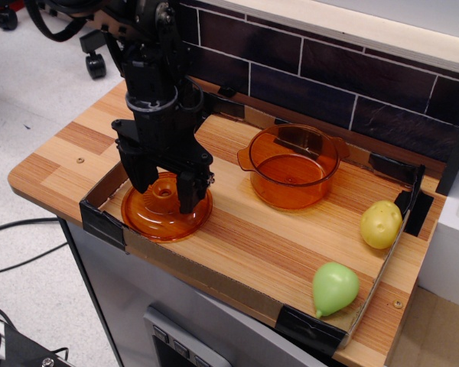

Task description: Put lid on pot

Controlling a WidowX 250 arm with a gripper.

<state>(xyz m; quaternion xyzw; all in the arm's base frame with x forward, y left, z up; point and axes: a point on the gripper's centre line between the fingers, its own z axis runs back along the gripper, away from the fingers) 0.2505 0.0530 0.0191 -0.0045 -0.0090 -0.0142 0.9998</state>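
The knob (164, 191) sits in the middle of the round lid, so the orange translucent lid (168, 222) will hang almost level once I raise it.
The orange translucent lid (166, 215) lies flat on the wooden board at the front left, its small ring knob (164, 189) up. My black gripper (164, 191) is open, pointing down, with one finger on each side of the knob and the fingertips low over the lid's dome. The orange pot (291, 166) stands upright and open to the right of the lid, at the middle of the board, with nothing in it.
A yellow potato-like toy (381, 223) and a green pear-like toy (334, 287) lie at the right. A low cardboard rim (104, 222) with black tape corners frames the board. A dark brick wall (329, 69) runs behind.
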